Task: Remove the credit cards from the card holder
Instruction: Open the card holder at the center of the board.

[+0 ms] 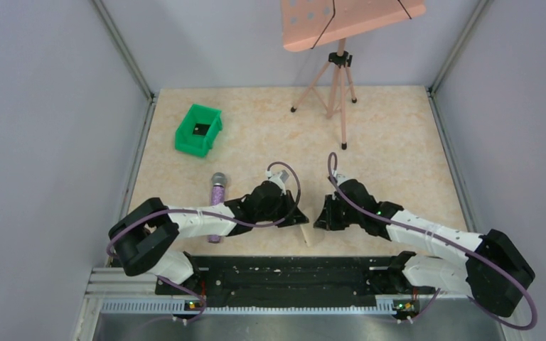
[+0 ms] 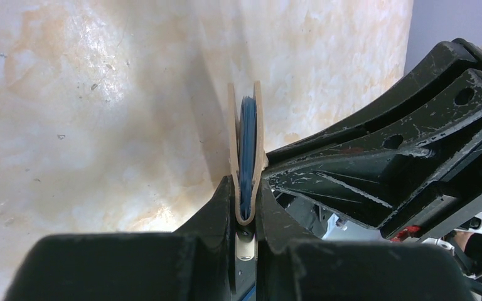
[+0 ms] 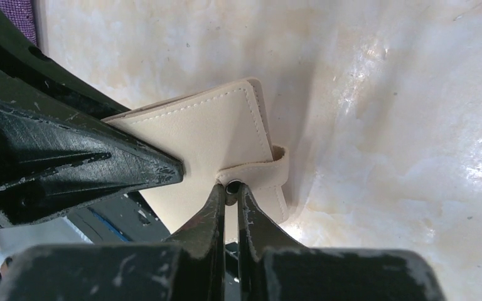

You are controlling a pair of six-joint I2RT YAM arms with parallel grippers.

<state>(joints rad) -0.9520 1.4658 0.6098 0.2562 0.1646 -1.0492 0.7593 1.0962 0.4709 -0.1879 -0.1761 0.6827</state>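
Note:
The card holder is standing on edge, and my left gripper is pinching its folded edge (image 2: 245, 217). Next, my right gripper will pull the strap open, and only then will my left gripper lay the card holder flat and let go of it.
The card holder (image 3: 216, 128) is a pale beige wallet held on edge just above the table between both grippers; in the top view only a beige sliver of it (image 1: 306, 234) shows. My left gripper (image 2: 246, 210) is shut on its folded edge. Seen edge-on, the card holder (image 2: 232, 141) gapes slightly and blue cards (image 2: 248, 141) stand inside it. My right gripper (image 3: 231, 188) is shut on the snap end of the closure strap (image 3: 260, 171), which curves round the holder's edge. In the top view the left gripper (image 1: 295, 215) and the right gripper (image 1: 323, 217) meet near the table's front edge.
A purple microphone (image 1: 217, 197) lies beneath the left arm. A green bin (image 1: 199, 129) stands at the back left. A pink tripod stand (image 1: 339, 82) with a perforated board is at the back centre. The black base rail (image 1: 284, 273) runs along the near edge.

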